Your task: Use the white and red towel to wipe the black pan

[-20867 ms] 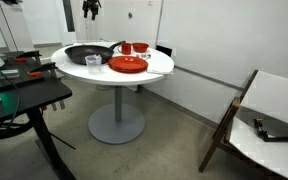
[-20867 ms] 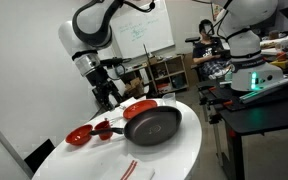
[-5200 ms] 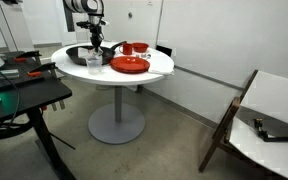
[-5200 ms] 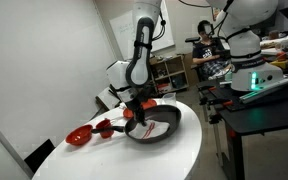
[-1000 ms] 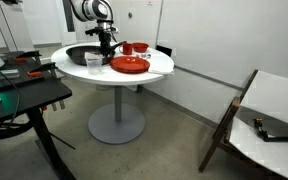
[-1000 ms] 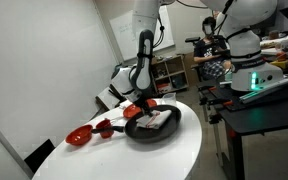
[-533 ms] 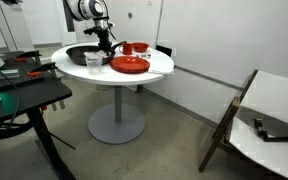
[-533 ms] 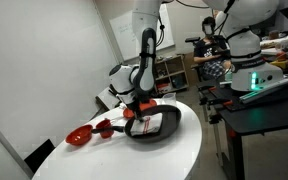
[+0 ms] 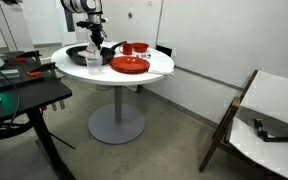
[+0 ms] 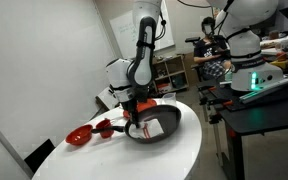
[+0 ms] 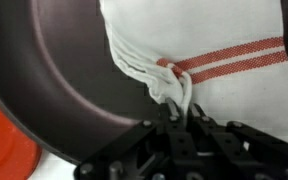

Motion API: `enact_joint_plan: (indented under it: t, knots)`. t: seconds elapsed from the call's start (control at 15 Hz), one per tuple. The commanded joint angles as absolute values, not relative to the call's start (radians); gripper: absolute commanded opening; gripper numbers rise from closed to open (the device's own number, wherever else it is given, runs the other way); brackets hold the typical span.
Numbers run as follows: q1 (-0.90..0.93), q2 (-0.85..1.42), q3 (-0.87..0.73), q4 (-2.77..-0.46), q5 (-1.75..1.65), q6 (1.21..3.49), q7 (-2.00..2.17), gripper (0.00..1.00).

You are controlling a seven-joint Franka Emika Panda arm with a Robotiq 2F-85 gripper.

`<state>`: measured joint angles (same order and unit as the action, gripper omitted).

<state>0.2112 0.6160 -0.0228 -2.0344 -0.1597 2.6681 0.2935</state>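
The towel is in my gripper close to the black pan's handle end, so I should pull the towel back across to the uncovered bottom of the pan by the clear glass.
The black pan lies on the round white table; in the wrist view its dark floor fills the left. The white and red towel is spread inside the pan, with red stripes across it; it also shows in an exterior view. My gripper is shut on a bunched fold of the towel, low over the pan's side nearest the red plate. The arm reaches down over the pan in both exterior views, gripper and gripper.
A red plate lies next to the pan, and its edge shows in the wrist view. A red bowl and a red cup stand on the table. A small clear glass stands near the pan. A black desk and a wooden chair flank the table.
Over the last second the gripper has dragged the towel across the pan. It stays shut on the towel.
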Motion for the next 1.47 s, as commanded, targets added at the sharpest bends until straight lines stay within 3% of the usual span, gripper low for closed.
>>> enact_joint_plan:
  t: [0.0,0.53,1.0,1.4]
  knots:
    - [0.134,0.581,0.031,-2.075,-0.047,2.612,0.217,0.03]
    - [0.138,0.620,-0.099,-2.067,-0.105,2.432,0.291,0.03]
    - [0.198,0.647,-0.220,-2.069,-0.317,2.495,0.343,0.03]
    - [0.181,0.613,-0.153,-2.084,-0.274,2.608,0.314,0.03]
